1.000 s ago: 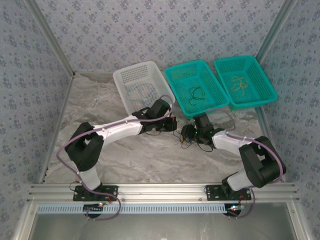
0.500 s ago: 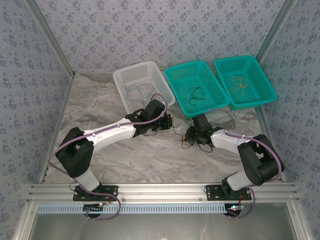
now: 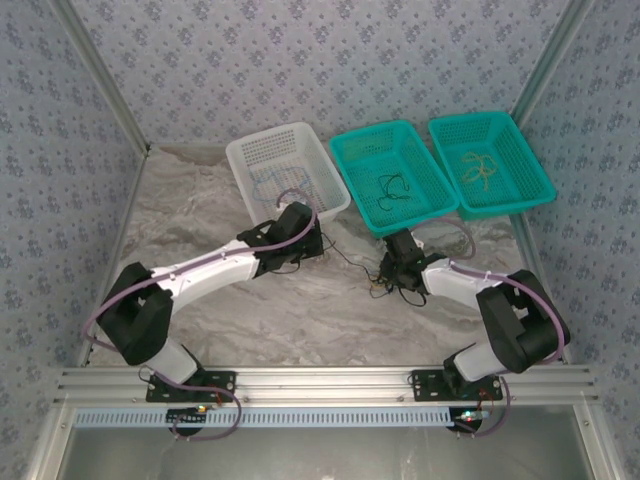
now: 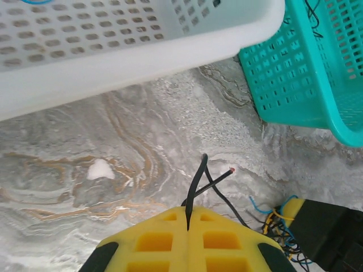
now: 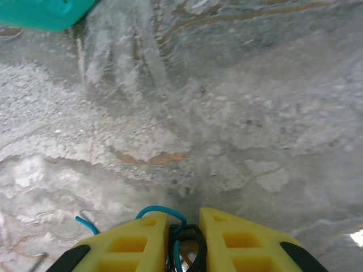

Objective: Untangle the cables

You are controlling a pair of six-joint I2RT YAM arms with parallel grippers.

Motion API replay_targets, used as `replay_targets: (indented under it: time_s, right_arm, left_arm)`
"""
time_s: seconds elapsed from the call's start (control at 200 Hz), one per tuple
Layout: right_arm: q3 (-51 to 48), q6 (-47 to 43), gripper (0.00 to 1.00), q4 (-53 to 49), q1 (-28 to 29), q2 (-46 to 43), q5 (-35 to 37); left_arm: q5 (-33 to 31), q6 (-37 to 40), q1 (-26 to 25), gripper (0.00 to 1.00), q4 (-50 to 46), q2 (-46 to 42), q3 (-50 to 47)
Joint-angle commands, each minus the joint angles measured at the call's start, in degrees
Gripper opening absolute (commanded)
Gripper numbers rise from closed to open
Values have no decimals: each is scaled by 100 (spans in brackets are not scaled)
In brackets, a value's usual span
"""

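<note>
I should raise the black cable (image 3: pixel 349 260) above the white basket's rim (image 3: pixel 338 208) and draw my left gripper away from my right one, because the cable runs low from my left gripper into the heap of cable that my right gripper pins.
The cables form a small blue, yellow and black tangle (image 3: pixel 380 288) on the marbled table between my two grippers. My left gripper (image 3: pixel 316 248) is shut on one black cable (image 4: pixel 195 184), which sticks up from between its yellow fingers (image 4: pixel 188 211) and trails right to the tangle (image 4: pixel 276 218). Its red-tipped end (image 4: pixel 231 169) sticks up in the air near the gripper. My right gripper (image 3: pixel 389 277) sits low over the tangle. In the right wrist view its jaws (image 5: pixel 184 218) are closed on a bunch of blue and black cable loops (image 5: pixel 185 241) that fills the narrow gap.
Three baskets line the back: a white one (image 3: pixel 262 150) with a blue cable, a teal one (image 3: pixel 352 150) with a black cable, and a teal one (image 3: pixel 528 160) with a yellow cable. The white basket's rim (image 4: pixel 142 56) hangs just ahead of my left gripper.
My left arm has drawn back to the left, pulling the black cable out of the tangle. My right gripper's jaws have narrowed onto the tangle.
</note>
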Motion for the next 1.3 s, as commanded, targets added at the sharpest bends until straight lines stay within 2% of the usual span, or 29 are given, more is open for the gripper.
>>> replay_targets:
  time_s: [0.0, 0.175, 0.455, 0.8, 0.924, 1.034, 1.179, 1.214, 1.294]
  right_arm:
    - [-157, 23, 22, -774, -116, -32, 679]
    - [-182, 141, 22, -763, -121, -36, 737]
    - [-257, 462, 22, -801, -102, -214, 934]
    - [-277, 734, 25, -929, -61, -311, 1145]
    - [-257, 783, 27, -973, -68, -310, 1135]
    - [-239, 709, 34, -924, -53, -469, 994]
    - [-292, 249, 57, -494, -2, -1087, 684]
    - [-289, 87, 67, -408, 28, -1279, 598]
    - [-221, -246, 81, -364, 143, -1642, 583]
  left_arm:
    - [-656, -199, 12, 0, -261, -385, -119]
    - [-949, -156, 27, 0, -402, -589, -142]
    - [-2249, -492, 102, 0, -891, -1375, -343]
    - [-3029, -896, 448, 0, -1163, -2400, -865]
    - [-2812, -741, 567, 0, -1039, -2626, -962]
    - [-2214, -177, 572, 0, -619, -2579, -936]
    - [-911, 695, 569, 0, -50, -2275, -734]
    - [-602, 866, 563, 0, 50, -2207, -674]
    - [-36, 1221, 564, 0, 137, -2049, -478]
